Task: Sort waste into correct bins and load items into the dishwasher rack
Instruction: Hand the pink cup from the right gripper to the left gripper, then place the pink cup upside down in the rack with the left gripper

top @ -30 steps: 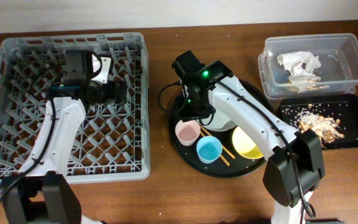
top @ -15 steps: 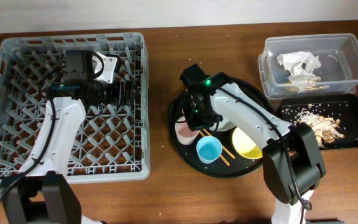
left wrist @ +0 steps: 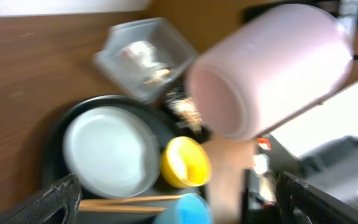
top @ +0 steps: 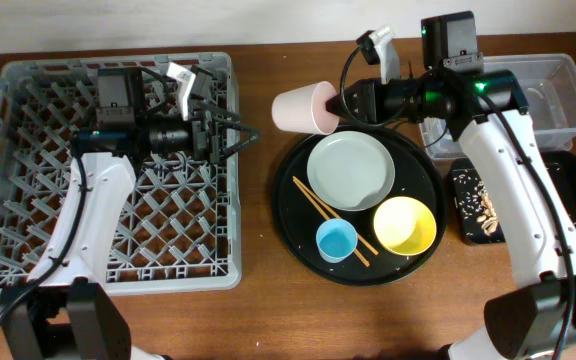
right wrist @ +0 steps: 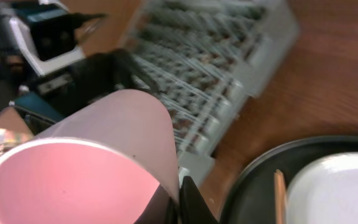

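Observation:
My right gripper is holding the pink cup by its rim point(top: 329, 107) next to the dishwasher rack, so next my left gripper grabs the cup's base point(top: 281, 111) and loads the cup upside down.
My right gripper point(top: 336, 105) is shut on the rim of the small pink cup point(top: 301, 108) and holds it on its side in the air, between the grey dishwasher rack point(top: 28, 200) and the round tray. In the right wrist view the fingertips point(right wrist: 188, 202) pinch the cup's wall point(right wrist: 123, 124). My left gripper point(top: 234, 138) is open and empty at the rack's right edge, pointing at the cup, which fills the upper right of its view point(left wrist: 272, 68). The grey plate point(top: 350, 172), yellow bowl point(top: 405, 225), light-blue cup point(top: 336, 240) and chopsticks point(top: 313, 200) lie on the round tray.
The large round black tray point(top: 293, 225) sits right of the rack. The clear tub point(top: 558, 90) and the shallow black tray with scraps and rice point(top: 478, 205) are at the far right, partly hidden by my right arm. The napkin shows in the tub in the left wrist view point(left wrist: 138, 53).
My right gripper has lifted the pink cup off the round tray and carried it up and towards the back of the table, turned on its side. My left gripper has swung right towards it.

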You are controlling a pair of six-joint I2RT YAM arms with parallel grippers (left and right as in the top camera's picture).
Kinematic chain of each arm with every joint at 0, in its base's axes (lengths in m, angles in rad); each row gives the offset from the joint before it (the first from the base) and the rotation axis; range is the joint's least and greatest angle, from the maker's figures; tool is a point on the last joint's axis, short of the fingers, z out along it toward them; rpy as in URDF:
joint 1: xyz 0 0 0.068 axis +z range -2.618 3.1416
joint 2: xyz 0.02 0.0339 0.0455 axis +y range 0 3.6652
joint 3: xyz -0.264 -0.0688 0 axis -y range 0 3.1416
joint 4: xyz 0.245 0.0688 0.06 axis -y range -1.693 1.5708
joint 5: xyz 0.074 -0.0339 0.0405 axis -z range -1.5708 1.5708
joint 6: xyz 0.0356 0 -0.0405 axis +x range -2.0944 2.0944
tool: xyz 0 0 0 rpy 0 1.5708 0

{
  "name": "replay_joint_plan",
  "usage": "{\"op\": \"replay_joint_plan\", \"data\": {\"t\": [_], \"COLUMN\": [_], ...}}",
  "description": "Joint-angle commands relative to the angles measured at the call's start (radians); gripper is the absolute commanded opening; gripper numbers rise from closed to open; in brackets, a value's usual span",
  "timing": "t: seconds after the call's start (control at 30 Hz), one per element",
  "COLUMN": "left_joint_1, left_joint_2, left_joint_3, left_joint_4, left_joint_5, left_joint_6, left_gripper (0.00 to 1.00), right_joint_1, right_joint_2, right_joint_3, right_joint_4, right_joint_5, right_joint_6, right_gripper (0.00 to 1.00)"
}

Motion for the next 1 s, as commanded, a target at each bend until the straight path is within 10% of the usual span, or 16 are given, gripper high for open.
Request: {"op": "replay_joint_plan", "data": {"t": [0.0, 0.7, 0.77, 0.97], "left_joint_1": [0.035, 0.002, 0.002, 0.002], "left_joint_2": [0.011, 0.011, 0.011, 0.011], "left_joint_3": [0.015, 0.015, 0.015, 0.015], "left_joint_4": [0.057, 0.08, 0.081, 0.103], "left_joint_5": [0.362, 0.362, 0.362, 0.362], "left_joint_6": [-0.015, -0.147, -0.147, -0.147], "left_gripper": [0.99, 0.89, 0.64, 0.64], "right_joint_1": [0.003, 0.272, 0.272, 0.256], "right_joint_2": [0.005, 0.13, 0.13, 0.13], "right_joint_3": [0.006, 0.006, 0.006, 0.006], "right_joint_4": [0.047, 0.383, 0.376, 0.345], "right_joint_5": [-0.166, 0.039, 0.039, 0.039], "right_joint_6": [-0.029, 0.051, 0.051, 0.047], "right_gripper": [0.04, 0.06, 0.12, 0.64]}}
